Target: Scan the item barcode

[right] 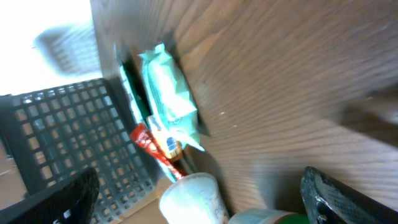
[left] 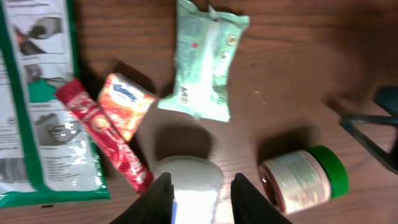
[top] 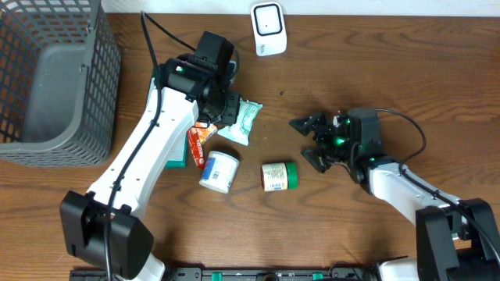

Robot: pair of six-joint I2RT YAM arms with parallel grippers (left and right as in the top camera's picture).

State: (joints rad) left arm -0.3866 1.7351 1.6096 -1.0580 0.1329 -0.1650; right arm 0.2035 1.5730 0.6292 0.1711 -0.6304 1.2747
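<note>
The jar (top: 275, 176) is lying crosswise to the scanner, so my right gripper should grab the green lid (top: 292, 175) and turn it toward the scanner before picking up the jar.
Several items lie on the wooden table: a pale green wipes pack (top: 244, 121), a red sachet (top: 198, 145), a small orange pack (left: 124, 102), a white tub (top: 219, 171) and a green-lidded jar (top: 279, 176). A white scanner (top: 267, 29) stands at the back edge. My left gripper (top: 225, 108) hovers above the wipes pack. In the left wrist view my left gripper (left: 200, 177) is partly open with nothing held, and the white tub (left: 189, 177) shows on the table below it. My right gripper (top: 306, 142) is wide open and empty, just right of the jar.
A grey wire basket (top: 55, 78) fills the back left corner. A large green-and-white bag (left: 37, 99) lies flat under the left arm, beside the red sachet. Bare wood lies between the wipes pack and the right gripper.
</note>
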